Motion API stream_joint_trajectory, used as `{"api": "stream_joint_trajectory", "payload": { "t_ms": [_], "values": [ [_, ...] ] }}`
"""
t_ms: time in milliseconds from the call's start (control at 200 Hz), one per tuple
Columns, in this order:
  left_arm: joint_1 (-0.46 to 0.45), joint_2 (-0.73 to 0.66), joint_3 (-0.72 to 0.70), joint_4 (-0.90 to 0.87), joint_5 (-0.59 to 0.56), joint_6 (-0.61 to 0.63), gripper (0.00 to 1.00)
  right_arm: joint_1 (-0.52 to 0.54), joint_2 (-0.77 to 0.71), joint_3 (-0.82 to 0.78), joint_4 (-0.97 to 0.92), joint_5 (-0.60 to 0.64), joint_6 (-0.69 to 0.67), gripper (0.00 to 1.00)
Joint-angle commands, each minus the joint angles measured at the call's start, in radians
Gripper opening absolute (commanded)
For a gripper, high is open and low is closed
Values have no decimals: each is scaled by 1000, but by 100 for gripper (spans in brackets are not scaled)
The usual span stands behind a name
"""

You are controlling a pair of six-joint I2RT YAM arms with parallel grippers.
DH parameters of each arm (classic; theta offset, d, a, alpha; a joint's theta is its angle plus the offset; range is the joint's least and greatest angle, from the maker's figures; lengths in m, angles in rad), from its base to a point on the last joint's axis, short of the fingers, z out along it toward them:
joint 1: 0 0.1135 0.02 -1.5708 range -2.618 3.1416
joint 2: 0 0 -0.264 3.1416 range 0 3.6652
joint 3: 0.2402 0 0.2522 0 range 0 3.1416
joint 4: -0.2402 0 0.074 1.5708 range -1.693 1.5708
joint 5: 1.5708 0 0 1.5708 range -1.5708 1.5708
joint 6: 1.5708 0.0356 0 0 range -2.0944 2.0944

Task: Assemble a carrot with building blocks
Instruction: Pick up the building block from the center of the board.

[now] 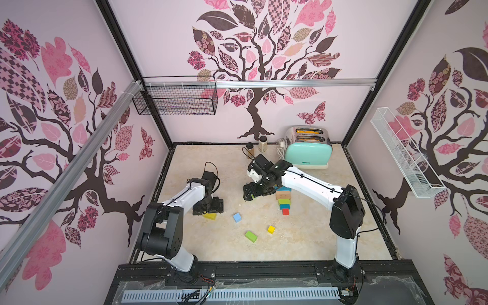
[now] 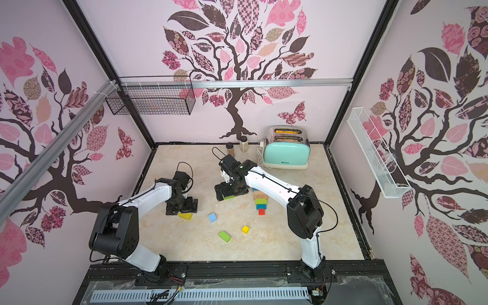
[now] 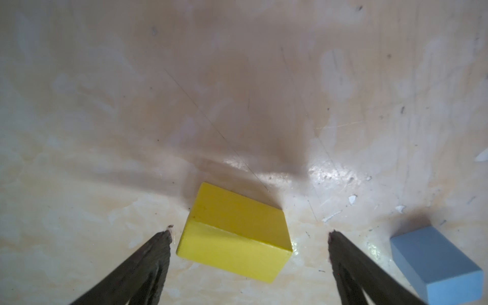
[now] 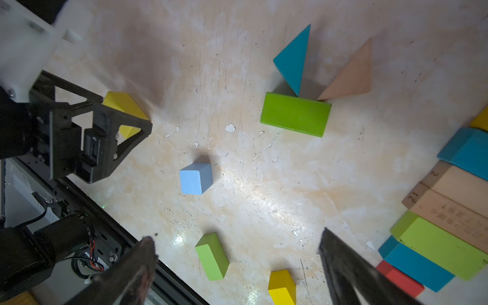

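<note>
Next, I move my right gripper away from its spot over the green brick's near side (image 4: 291, 131) before my left gripper brings the yellow brick (image 1: 209, 216) there.
A yellow brick (image 3: 235, 232) lies flat on the table between the fingers of my open left gripper (image 3: 250, 232), with gaps on both sides; in a top view the gripper (image 1: 208, 208) hangs low over it. My right gripper (image 4: 237, 239) is open and holds nothing, hovering above a green brick (image 4: 295, 113), a teal wedge (image 4: 293, 59) and a bare wood wedge (image 4: 348, 74). A row of blocks (image 1: 284, 202) runs from teal through wood, green and teal to red. Loose: a light blue cube (image 1: 237, 217), a yellow cube (image 1: 271, 229), a light green brick (image 1: 250, 236).
A mint toaster (image 1: 307, 151) with its white cable stands at the back right. Two spice jars (image 1: 250, 149) stand beside it, just behind my right wrist. Walls close in the table on three sides, with wire baskets hung high on them.
</note>
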Motion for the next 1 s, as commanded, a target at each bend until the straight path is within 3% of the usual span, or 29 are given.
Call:
{"api": "stream_joint_trajectory", "payload": {
  "t_ms": [0, 200, 465, 995],
  "values": [
    [5, 34, -11, -3, 3, -30, 96, -4, 8, 5, 16, -17, 5, 99],
    [5, 37, -17, 15, -11, -37, 95, -3, 17, 2, 20, -24, 10, 99],
    [3, 16, -38, 38, 26, -61, 79, -5, 28, 11, 25, -26, 14, 99],
    [3, -20, 16, -12, 73, -157, 62, -4, 27, 23, 29, -9, 17, 96]
  ]
}}
